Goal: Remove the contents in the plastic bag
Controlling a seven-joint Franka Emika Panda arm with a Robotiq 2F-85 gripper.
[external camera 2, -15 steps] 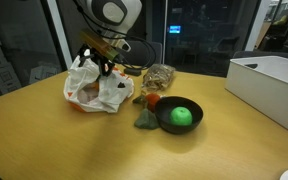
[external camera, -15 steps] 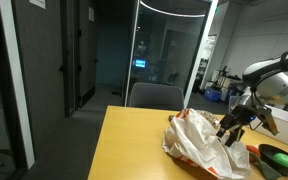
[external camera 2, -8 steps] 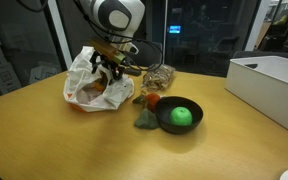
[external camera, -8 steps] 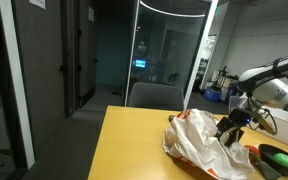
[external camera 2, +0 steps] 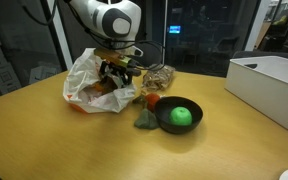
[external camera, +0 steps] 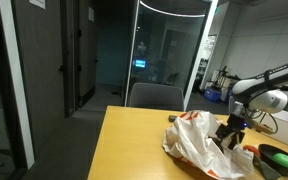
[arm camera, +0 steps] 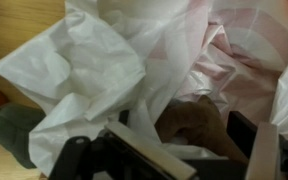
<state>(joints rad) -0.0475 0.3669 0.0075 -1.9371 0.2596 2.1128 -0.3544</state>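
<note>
A fold of the plastic bag [arm camera: 147, 100] sits under my gripper's finger by the brown object [arm camera: 197, 122], so next I go farther into the bag before I grip that object.
A crumpled white plastic bag [external camera: 196, 146] lies on the wooden table; it also shows in the other exterior view [external camera 2: 87, 78] and fills the wrist view [arm camera: 94, 60]. My gripper [external camera: 230, 133] is lowered into the bag's mouth [external camera 2: 119, 82]. In the wrist view its fingers [arm camera: 182, 126] stand apart on either side of a brown object [arm camera: 199, 120] inside the bag. I cannot tell whether they touch it. Something orange [external camera 2: 85, 99] shows through the bag's lower side.
A black bowl with a green object [external camera 2: 180, 116] stands beside the bag, also seen in the other exterior view [external camera: 280, 158]. A red item [external camera 2: 153, 100], a dark green item [external camera 2: 144, 121] and a clear packet [external camera 2: 160, 77] lie nearby. A white bin [external camera 2: 269, 85] stands further off.
My gripper has moved down and deeper into the bag's opening, and the bag's plastic has shifted around it.
</note>
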